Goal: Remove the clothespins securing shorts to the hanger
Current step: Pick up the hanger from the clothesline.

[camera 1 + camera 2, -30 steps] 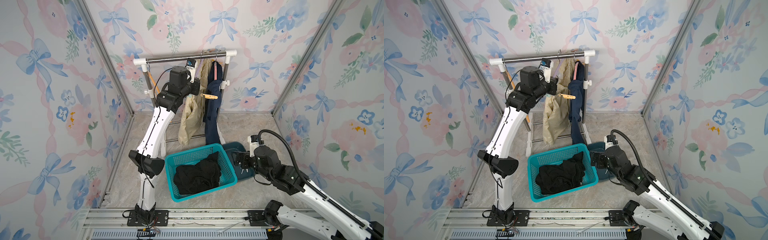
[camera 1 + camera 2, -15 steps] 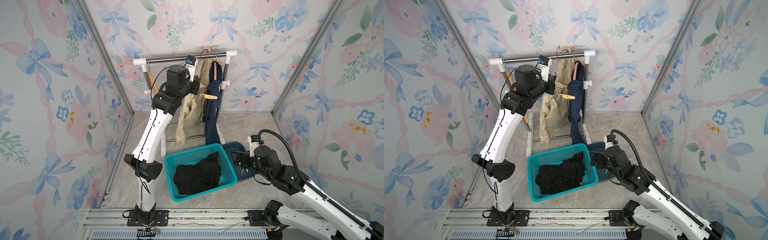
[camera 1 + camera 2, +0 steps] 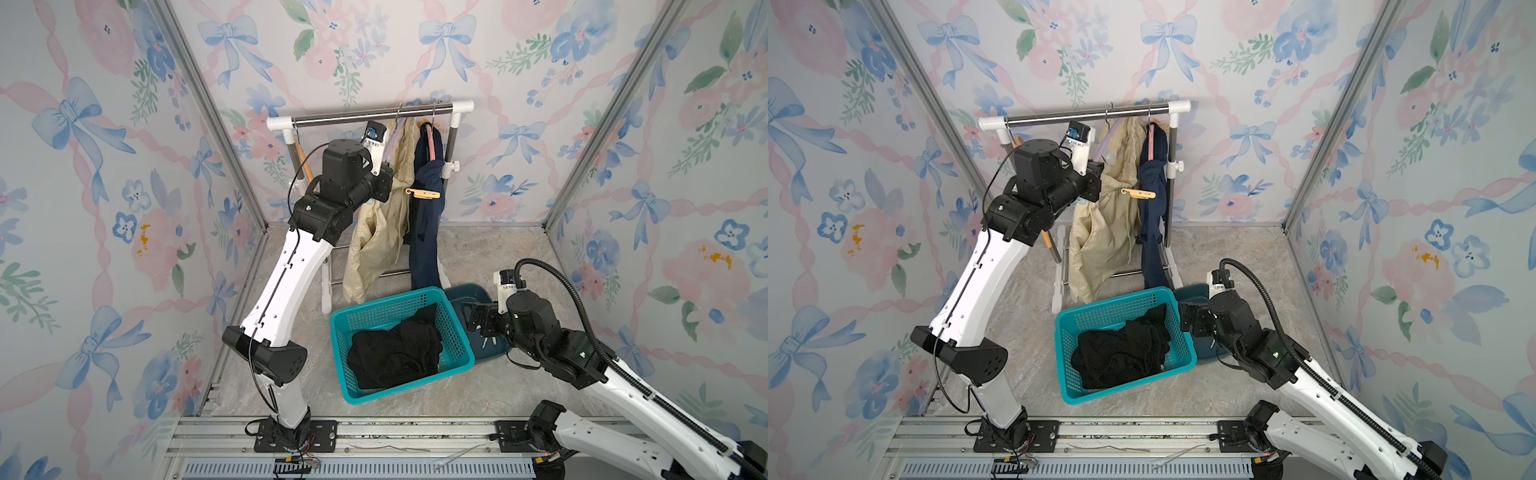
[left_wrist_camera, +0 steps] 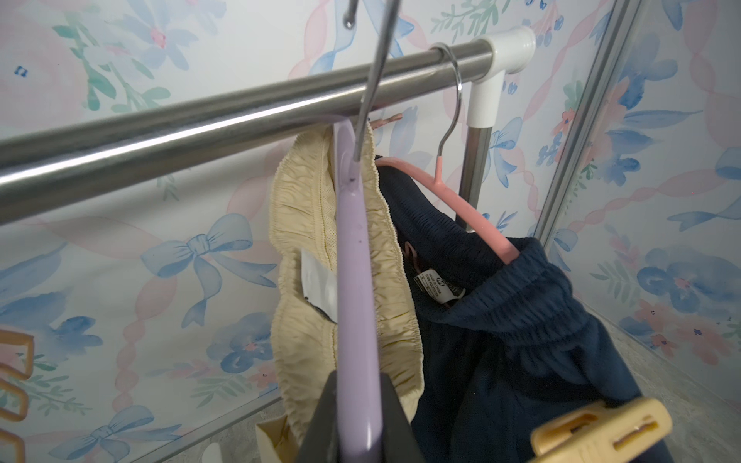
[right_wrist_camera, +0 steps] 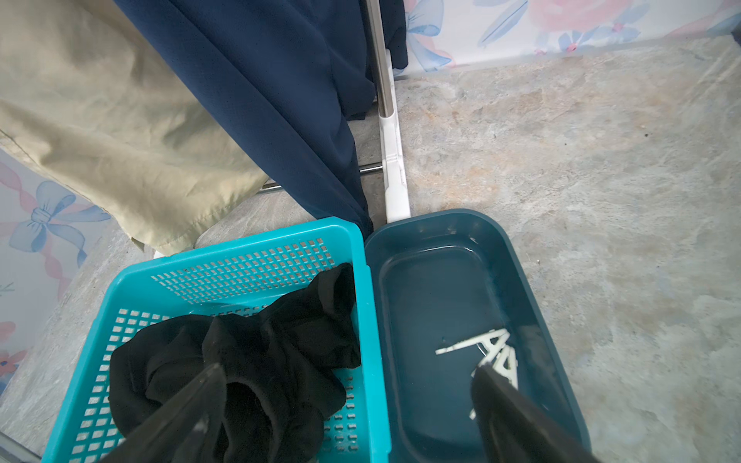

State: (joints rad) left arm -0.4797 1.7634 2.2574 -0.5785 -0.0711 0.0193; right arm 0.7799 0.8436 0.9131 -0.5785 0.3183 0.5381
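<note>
The pink clothespin (image 4: 388,120) is next to the rail, beyond my right gripper's reach, so my left gripper should lower the lilac hanger over the teal basket (image 3: 400,344).
My left gripper (image 4: 359,387) is shut on the lower arm of a lilac hanger (image 4: 353,260) that carries the cream shorts (image 3: 382,232) (image 4: 304,224). Beside them, navy shorts (image 3: 426,224) (image 4: 521,340) hang on a pink hanger (image 4: 461,204). A light orange clothespin (image 3: 423,193) (image 4: 601,437) is clipped to the navy shorts. Black shorts (image 3: 395,353) (image 5: 240,360) lie in the teal basket. My right gripper (image 5: 349,368) hangs open and holds nothing, low over the basket's edge and the tray. White clothespins (image 5: 493,352) lie in that tray.
The pink hanger hooks over a steel rail (image 3: 365,114) on a white-footed rack at the back wall. The teal basket (image 3: 399,395) and the dark blue tray (image 3: 473,291) stand side by side on the floor. An empty orange hanger (image 3: 307,170) hangs at the rail's left end.
My left arm has lifted and drawn left and to the front, away from the rail, bringing the lilac hanger and cream shorts with it. The right arm has not moved.
</note>
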